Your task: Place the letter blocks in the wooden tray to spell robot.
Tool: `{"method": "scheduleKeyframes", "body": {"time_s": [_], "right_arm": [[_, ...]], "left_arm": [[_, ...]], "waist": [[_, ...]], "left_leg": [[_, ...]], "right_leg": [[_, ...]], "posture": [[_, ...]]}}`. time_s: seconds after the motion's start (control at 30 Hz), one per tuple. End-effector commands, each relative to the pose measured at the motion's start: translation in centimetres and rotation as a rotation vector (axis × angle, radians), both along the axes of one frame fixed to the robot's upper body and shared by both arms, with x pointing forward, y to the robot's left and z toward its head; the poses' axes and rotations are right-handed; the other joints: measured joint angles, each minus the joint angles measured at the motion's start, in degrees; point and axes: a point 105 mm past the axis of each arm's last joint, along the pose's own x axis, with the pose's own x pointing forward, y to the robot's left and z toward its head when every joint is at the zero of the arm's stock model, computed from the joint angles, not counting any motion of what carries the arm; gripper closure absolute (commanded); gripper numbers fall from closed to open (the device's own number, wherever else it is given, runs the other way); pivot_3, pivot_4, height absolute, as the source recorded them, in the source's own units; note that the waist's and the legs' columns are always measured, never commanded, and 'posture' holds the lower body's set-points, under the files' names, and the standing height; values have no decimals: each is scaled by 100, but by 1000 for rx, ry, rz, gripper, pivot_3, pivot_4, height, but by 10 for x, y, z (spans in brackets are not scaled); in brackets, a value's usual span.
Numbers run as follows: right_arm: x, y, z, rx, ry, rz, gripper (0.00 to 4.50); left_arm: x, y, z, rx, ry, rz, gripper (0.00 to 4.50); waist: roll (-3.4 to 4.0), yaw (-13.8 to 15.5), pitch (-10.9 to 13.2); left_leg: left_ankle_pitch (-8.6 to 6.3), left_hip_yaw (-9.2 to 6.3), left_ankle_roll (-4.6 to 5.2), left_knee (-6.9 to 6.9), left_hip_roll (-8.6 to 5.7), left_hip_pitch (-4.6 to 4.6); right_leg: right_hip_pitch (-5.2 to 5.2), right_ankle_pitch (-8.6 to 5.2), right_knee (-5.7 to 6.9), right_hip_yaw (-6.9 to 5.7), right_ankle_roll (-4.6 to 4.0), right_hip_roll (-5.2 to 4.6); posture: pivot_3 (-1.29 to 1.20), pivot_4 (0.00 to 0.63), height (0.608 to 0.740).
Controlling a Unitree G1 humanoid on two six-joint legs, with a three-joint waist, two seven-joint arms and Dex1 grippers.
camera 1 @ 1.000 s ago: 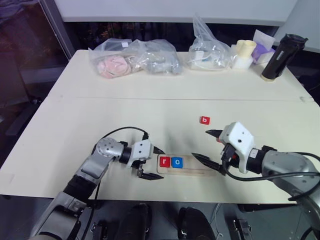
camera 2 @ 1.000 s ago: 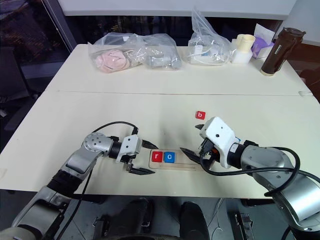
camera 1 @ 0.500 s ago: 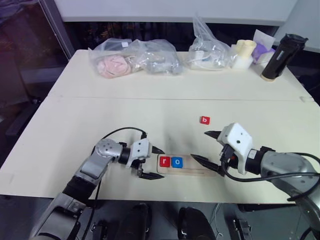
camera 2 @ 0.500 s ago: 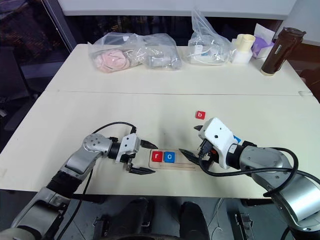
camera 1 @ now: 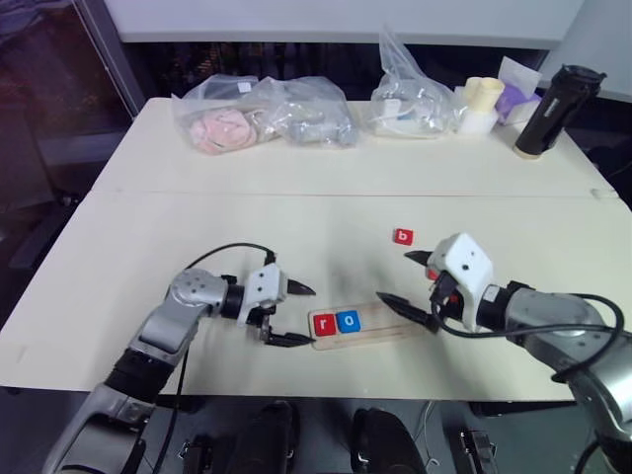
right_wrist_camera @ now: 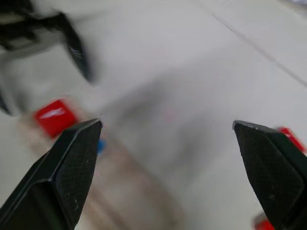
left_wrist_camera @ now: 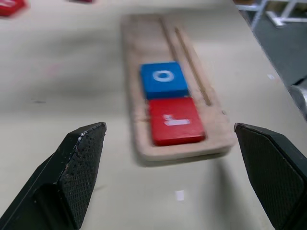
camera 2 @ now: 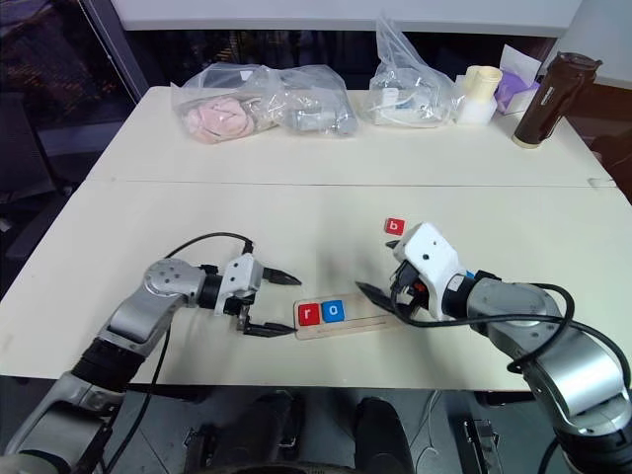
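Observation:
The r and o in the wooden tray (camera 1: 336,323) are in place and the red b block (camera 1: 403,237) lies free, so the robot's right gripper should keep moving toward that block and close around it.
The wooden tray (camera 1: 395,330) lies near the table's front edge. A red r block (camera 1: 323,322) and a blue o block (camera 1: 349,320) sit side by side at its left end. The rest of the tray is bare. A red b block (camera 1: 403,237) lies on the table beyond the tray. My left gripper (camera 1: 302,316) is open, just off the tray's left end, and holds nothing. My right gripper (camera 1: 394,277) is open and empty over the tray's right half, between tray and b block. The left wrist view looks along the tray (left_wrist_camera: 153,38) over both blocks.
Clear plastic bags (camera 1: 267,114) of items lie along the far side of the table. A second bag (camera 1: 410,94), a cream cup (camera 1: 481,104) and a dark bottle (camera 1: 549,114) stand at the far right. A seam (camera 1: 148,193) crosses the tabletop.
My left gripper has drawn back to the left, away from the tray's end. My right gripper has shifted a little forward toward the b block. Both stay open.

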Motion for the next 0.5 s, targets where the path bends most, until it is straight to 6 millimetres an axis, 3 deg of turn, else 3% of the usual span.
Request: {"method": "scheduleKeyframes", "body": {"time_s": [0.03, 0.33, 0.5], "right_arm": [[22, -10, 5, -6, -56, -109, 0], [82, -18, -6, 116, -42, -510, 0], [99, -18, -20, 150, 0, -652, 0]], "left_arm": [[3, 9, 24, -38, -67, 33, 36], [-17, 29, 56, -105, -17, 90, 36], [-22, 34, 77, -155, -7, 137, 36]], "waist": [[0, -2, 1], [3, -22, 3], [3, -2, 4]], "left_leg": [[0, 1, 0, 0, 0, -1], [2, 17, -2, -6, 0, -6], [6, 21, -8, -4, -1, -6]], "right_leg": [[-1, 0, 0, 0, 0, 0], [-24, 2, 18, 23, 0, 5], [-34, 4, 36, 34, -3, 24]], "posture": [[0, 150, 740], [0, 150, 740], [0, 150, 740]]}}
